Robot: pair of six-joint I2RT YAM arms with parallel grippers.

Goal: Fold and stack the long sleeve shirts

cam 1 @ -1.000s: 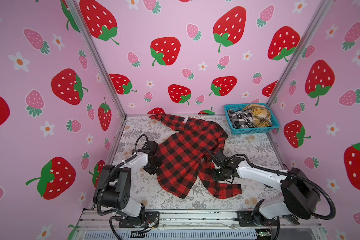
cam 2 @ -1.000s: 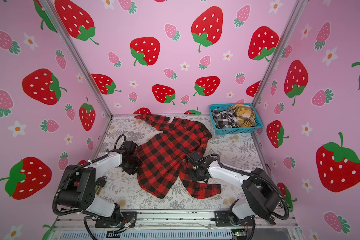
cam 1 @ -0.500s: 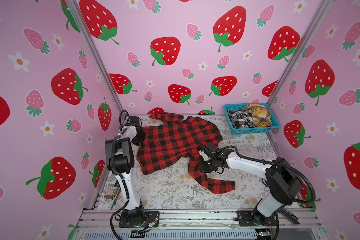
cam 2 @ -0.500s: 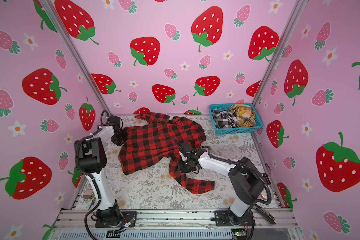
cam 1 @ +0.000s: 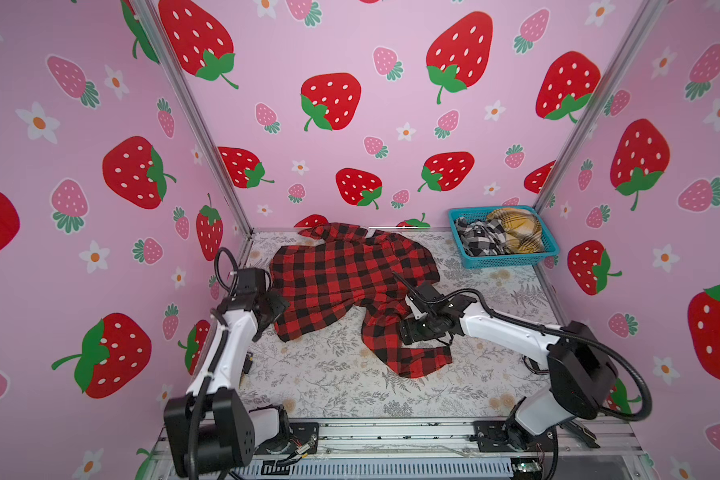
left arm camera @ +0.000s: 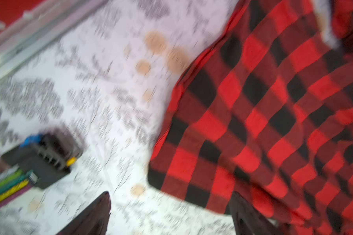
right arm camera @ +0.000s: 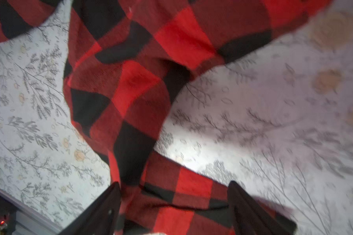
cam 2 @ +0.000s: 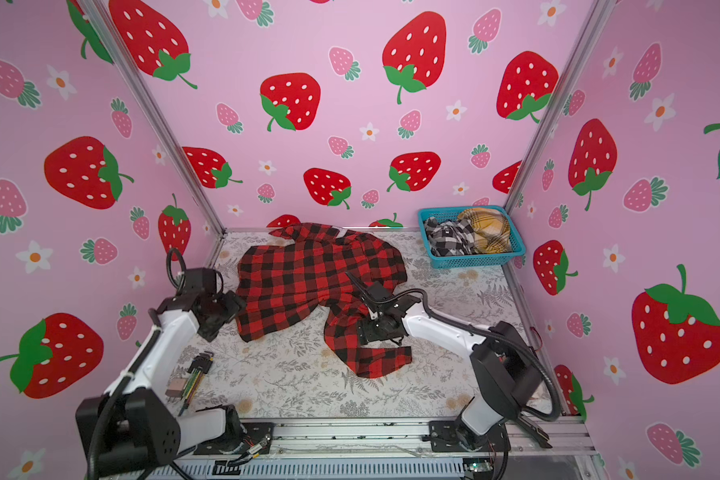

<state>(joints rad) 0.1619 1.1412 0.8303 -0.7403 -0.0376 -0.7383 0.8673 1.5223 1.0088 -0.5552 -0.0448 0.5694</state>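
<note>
My left gripper should grab the hem's front corner (cam 1: 285, 335) and pull that corner forward before folding, because the shirt's front edge (cam 1: 337, 315) slants and bows toward the bunched sleeve.
A red-and-black check long sleeve shirt (cam 1: 341, 274) (cam 2: 308, 274) lies spread but wrinkled at the back middle of the table, one sleeve trailing toward the front. My left gripper (cam 1: 273, 307) (cam 2: 225, 309) hovers at the shirt's left hem. In the left wrist view it (left arm camera: 169, 201) is open, with bare table between its fingers and the shirt (left arm camera: 263, 122) beside one of them. My right gripper (cam 1: 406, 328) (cam 2: 364, 328) (right arm camera: 173, 189) stands open over the sleeve, and the shirt's cloth (right arm camera: 141, 81) lies loose between its fingers.
A blue basket (cam 1: 504, 262) (cam 2: 470, 262) at the back right holds a black-and-white plaid shirt (cam 1: 476, 239) and a yellow plaid shirt (cam 1: 516, 228). A set of hex keys (cam 2: 194, 374) (left arm camera: 41, 160) lies at the table's left edge. Pink walls close in three sides.
Both grippers have opened and let go of the shirt. The left arm rose beside the shirt's left edge. The shirt now lies flatter.
</note>
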